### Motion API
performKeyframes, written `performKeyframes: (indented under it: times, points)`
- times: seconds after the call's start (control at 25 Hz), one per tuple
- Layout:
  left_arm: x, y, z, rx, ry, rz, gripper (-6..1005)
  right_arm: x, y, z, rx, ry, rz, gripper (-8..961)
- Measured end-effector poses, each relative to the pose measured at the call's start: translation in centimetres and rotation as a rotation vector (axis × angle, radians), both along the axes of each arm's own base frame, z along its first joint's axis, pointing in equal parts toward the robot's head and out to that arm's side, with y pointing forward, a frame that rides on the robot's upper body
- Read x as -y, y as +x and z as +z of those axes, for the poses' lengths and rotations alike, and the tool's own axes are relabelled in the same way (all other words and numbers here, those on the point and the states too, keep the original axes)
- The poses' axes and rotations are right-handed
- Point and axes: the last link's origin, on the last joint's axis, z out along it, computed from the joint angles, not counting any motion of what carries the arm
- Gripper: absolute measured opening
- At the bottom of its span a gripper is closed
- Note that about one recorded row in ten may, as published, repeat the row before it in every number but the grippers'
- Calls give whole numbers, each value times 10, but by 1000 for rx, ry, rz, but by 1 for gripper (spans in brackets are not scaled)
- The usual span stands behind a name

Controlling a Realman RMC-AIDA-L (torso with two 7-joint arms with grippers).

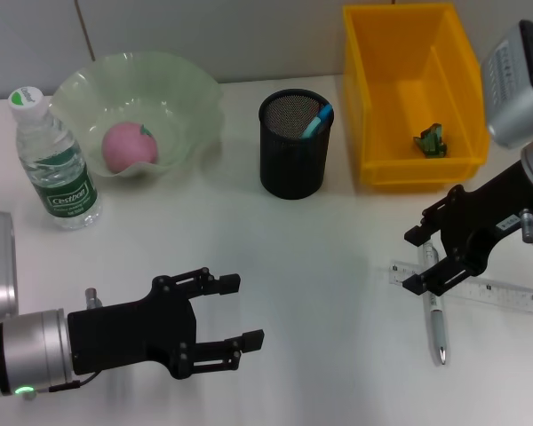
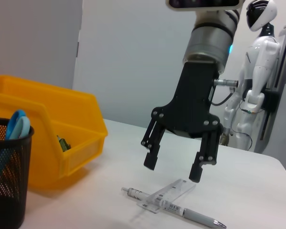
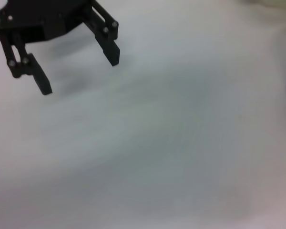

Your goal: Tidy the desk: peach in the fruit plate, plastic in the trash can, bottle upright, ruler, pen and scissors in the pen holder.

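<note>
I keep moving my right gripper down, its open fingers lined up across the clear ruler's width (image 1: 412, 272), to the ruler's end (image 1: 398, 272) nearest the pen and close it there.
My right gripper (image 1: 414, 260) is open and hovers just above the silver pen (image 1: 436, 306) and the clear ruler (image 1: 484, 287), which lie crossed on the white desk; the left wrist view shows it (image 2: 172, 168) above the pen (image 2: 190, 214) and ruler (image 2: 167, 194), apart from them. My left gripper (image 1: 242, 311) is open and empty at the front left; it also shows in the right wrist view (image 3: 81, 75). The pink peach (image 1: 127, 146) lies in the green fruit plate (image 1: 195, 98). The bottle (image 1: 58, 160) stands upright. Blue scissors (image 1: 318, 120) stand in the black pen holder (image 1: 291, 164). A green plastic scrap (image 1: 431, 140) lies in the yellow bin (image 1: 373, 89).
The yellow bin stands at the back right beside the pen holder (image 2: 5, 191). Bare white desk lies between the two grippers. A white humanoid figure (image 2: 257, 71) stands beyond the desk's far edge in the left wrist view.
</note>
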Motion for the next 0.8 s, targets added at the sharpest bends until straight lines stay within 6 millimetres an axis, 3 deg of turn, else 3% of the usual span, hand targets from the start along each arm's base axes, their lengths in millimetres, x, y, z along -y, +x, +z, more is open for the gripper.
performKeyframes:
  times: [0.8]
  points:
    - [0, 2, -7, -1, 7, 17, 798, -7, 8, -32, 130, -15, 64, 727]
